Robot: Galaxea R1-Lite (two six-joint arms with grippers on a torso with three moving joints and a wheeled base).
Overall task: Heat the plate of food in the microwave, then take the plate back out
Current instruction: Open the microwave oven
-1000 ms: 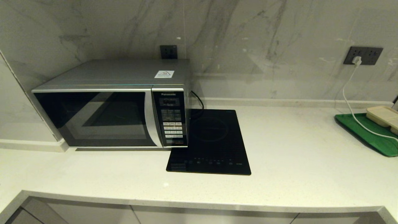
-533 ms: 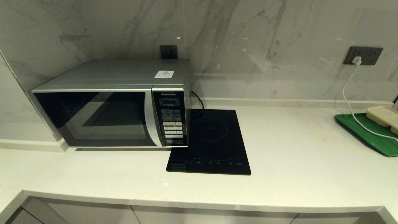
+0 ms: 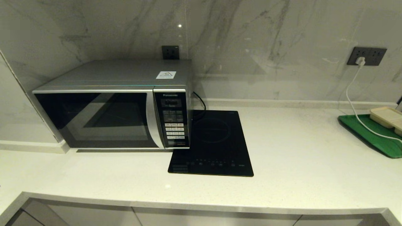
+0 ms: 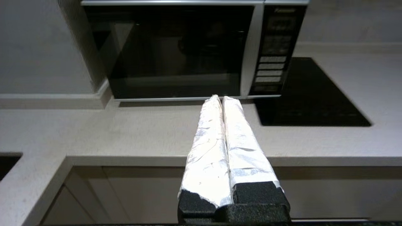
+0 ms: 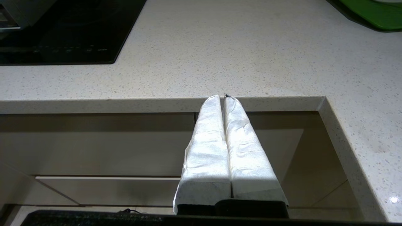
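Observation:
The counter is clear before the closed microwave door [image 3: 101, 122], so the robot's left gripper should keep going toward the silver handle [image 3: 152, 122] and open its fingers in front of the door.
The silver microwave [image 3: 113, 103] stands at the back left of the counter with its dark glass door closed; it also fills the far side of the left wrist view as the microwave [image 4: 188, 50]. The plate of food is out of view; I cannot tell what lies behind the dark glass. My left gripper [image 4: 221, 98] hangs in front of the counter edge, pointing at the microwave door, shut and empty. Off the counter's front edge my right gripper [image 5: 221, 96] is shut too, with nothing in it. Neither arm shows in the head view.
A flat black induction hob [image 3: 215, 144] lies right of the microwave. At the far right a green board [image 3: 373, 136] carries a beige compartment tray [image 3: 388, 117], with a white cable [image 3: 353, 103] running over it from a wall socket [image 3: 366, 56]. Cabinet fronts sit below the counter edge.

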